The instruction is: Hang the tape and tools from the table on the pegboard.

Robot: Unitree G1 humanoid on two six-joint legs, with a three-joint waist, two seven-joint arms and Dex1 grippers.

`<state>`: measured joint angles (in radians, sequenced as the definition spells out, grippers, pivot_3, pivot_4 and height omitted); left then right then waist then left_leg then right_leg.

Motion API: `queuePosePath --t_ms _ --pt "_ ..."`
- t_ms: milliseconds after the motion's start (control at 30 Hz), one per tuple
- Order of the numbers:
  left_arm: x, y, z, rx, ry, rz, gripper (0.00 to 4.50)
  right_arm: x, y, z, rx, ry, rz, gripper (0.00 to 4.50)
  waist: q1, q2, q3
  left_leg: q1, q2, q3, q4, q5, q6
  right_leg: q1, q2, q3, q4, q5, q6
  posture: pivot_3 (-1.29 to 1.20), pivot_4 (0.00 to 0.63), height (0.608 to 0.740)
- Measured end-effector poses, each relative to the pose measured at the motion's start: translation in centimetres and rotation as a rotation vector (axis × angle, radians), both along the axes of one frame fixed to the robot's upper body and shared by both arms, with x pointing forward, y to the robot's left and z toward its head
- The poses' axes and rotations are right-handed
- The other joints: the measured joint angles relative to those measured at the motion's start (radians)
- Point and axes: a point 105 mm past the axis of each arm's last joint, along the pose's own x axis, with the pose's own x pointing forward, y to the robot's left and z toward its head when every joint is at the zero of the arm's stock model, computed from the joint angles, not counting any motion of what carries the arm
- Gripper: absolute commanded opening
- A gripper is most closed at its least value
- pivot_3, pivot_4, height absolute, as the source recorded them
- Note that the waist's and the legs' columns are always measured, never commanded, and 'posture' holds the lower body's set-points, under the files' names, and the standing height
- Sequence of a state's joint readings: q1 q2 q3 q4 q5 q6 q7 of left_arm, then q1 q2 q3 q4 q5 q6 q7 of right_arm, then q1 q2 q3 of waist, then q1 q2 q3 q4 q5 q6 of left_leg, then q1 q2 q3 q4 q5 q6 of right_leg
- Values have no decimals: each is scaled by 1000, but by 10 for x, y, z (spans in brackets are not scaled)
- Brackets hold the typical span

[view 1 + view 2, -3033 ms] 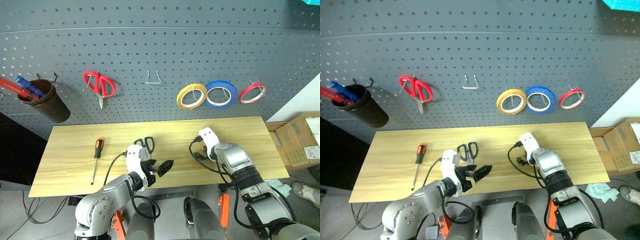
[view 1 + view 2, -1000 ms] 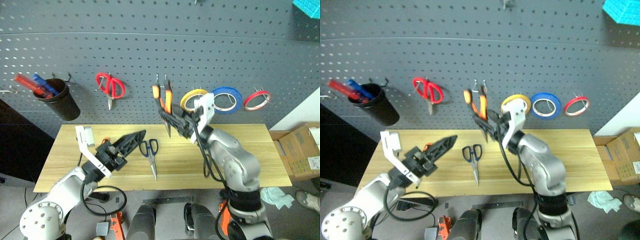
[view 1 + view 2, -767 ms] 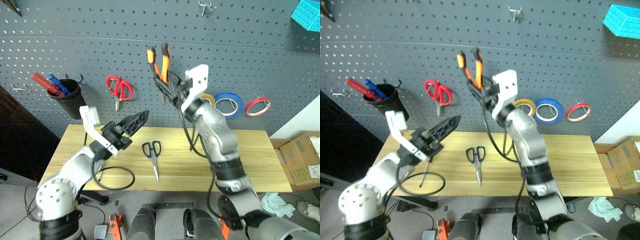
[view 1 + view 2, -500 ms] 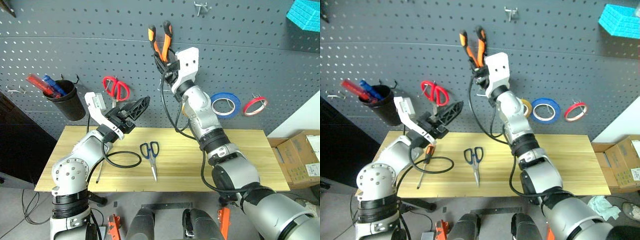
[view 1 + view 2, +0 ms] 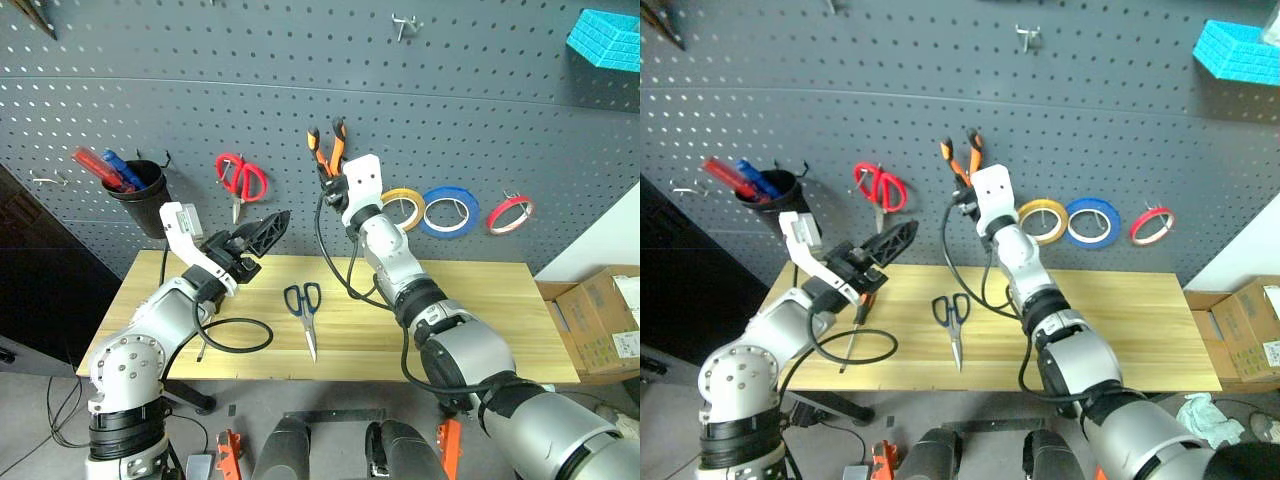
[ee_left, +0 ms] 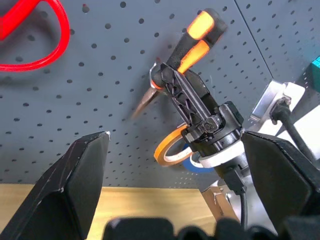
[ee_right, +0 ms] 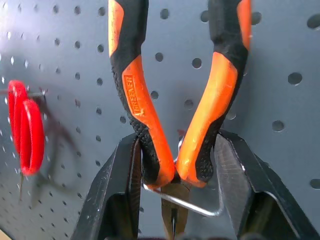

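The black cup has a gap next to the pens. The screwdriver will slip in and lean with its handle above the cup's rim when I lower it.
My right gripper is shut on the orange-and-black pliers, handles up, against the dark grey pegboard. In the right wrist view the pliers sit between my fingers, with the bar of a wire hook across the front of their head. The yellow tape hangs on the pegboard. Blue-handled scissors lie on the wooden table. The screwdriver lies partly under my left arm. My left gripper hovers open above the table's left part, holding nothing.
Red scissors, a blue tape ring and a red tape ring hang on the pegboard. A black cup with pens hangs at the left. Cardboard boxes stand on the floor at the right.
The view has shifted. My right gripper has carried the pliers forward and up to the wire hook, rolling its wrist. My left gripper has edged forward, still open.
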<state>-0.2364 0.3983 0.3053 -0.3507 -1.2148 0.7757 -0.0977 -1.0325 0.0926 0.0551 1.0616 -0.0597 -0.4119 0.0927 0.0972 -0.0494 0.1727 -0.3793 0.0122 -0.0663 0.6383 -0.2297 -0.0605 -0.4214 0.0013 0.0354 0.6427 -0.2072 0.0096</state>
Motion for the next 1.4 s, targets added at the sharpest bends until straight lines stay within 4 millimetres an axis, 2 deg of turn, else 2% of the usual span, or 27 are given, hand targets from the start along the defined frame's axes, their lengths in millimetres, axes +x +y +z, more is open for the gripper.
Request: queuePosePath --t_ms 67,167,233,367,533,567,667,700,767,867,1000,1133,1233,1333,1400 --pt "0 0 1 0 -3 -2 4500 1 -4 -17 -40 54 -13 2964 3 0 -5 1 0 0 0 0 0 1 0 0 0 0 0 337 77 740" --pt "0 0 1 0 -5 -1 4500 2 -10 -35 -74 113 -26 4032 5 0 -4 1 0 0 0 0 1 1 0 1 1 0 0 320 77 740" --pt "1 -1 2 8 -8 -2 4500 2 -15 -46 -82 159 -33 4455 6 1 -4 0 0 0 0 0 1 0 0 1 1 0 0 316 77 740" --pt "10 5 -14 198 36 52 4500 -3 -32 -39 -42 175 17 4455 9 1 -4 -1 0 0 -3 0 1 -1 1 1 -1 -1 1 276 102 740" --pt "20 24 -64 401 198 170 4500 -46 -79 -40 -85 225 133 4455 9 6 -1 -3 -3 0 -8 -1 1 -3 -3 1 -2 -4 7 216 138 740" --pt "19 21 -76 427 233 166 4500 -59 -84 -38 -113 243 178 4455 5 8 0 -4 -2 1 -8 -1 0 -5 -2 2 -2 -4 6 195 148 740" --pt "15 6 -100 455 300 126 4500 -89 -79 -33 -175 263 327 4455 -16 12 3 -2 -1 1 -9 -1 1 -5 -2 2 -1 -5 6 158 169 740" --pt "14 -5 -110 458 329 109 4500 -105 -80 -35 -231 278 400 4455 -21 13 4 -2 -1 1 -9 -1 1 -5 -2 2 -1 -6 5 144 180 740" --pt "8 -18 -132 463 410 94 4500 -124 -81 -44 -306 322 494 4455 -35 14 8 -2 -1 1 -9 -1 1 -5 -2 2 0 -8 2 131 192 740" --pt "6 -25 -157 482 522 153 4500 -143 -87 -60 -429 380 613 4455 -55 13 19 -1 -1 2 -7 -1 1 -3 -2 2 0 -8 2 102 218 740" --pt "4 -24 -182 543 639 266 4500 -154 -84 -65 -502 373 720 4455 -84 10 41 0 -1 2 -7 -1 1 -3 -2 2 0 -8 2 89 248 740" --pt "2 -21 -188 557 716 380 4500 -151 -80 -58 -536 339 766 4455 -90 8 63 -3 -2 1 -8 -2 1 -4 -2 2 -1 -5 10 85 265 740" --pt "-1 -29 -192 543 758 393 4500 -148 -79 -56 -551 327 790 4455 -90 7 74 -4 -2 0 -8 -4 -1 -4 -2 2 -1 -6 12 76 280 740" --pt "-3 -36 -191 515 775 402 4500 -152 -77 -57 -586 330 849 4455 -88 11 81 -4 -4 1 -8 -5 -1 -4 -5 3 -1 -8 15 69 289 740" --pt "-4 -34 -193 516 796 411 4500 -153 -80 -57 -620 335 875 4455 -88 11 82 -3 -5 1 -8 -5 0 -4 -5 3 -1 -8 15 68 293 740"
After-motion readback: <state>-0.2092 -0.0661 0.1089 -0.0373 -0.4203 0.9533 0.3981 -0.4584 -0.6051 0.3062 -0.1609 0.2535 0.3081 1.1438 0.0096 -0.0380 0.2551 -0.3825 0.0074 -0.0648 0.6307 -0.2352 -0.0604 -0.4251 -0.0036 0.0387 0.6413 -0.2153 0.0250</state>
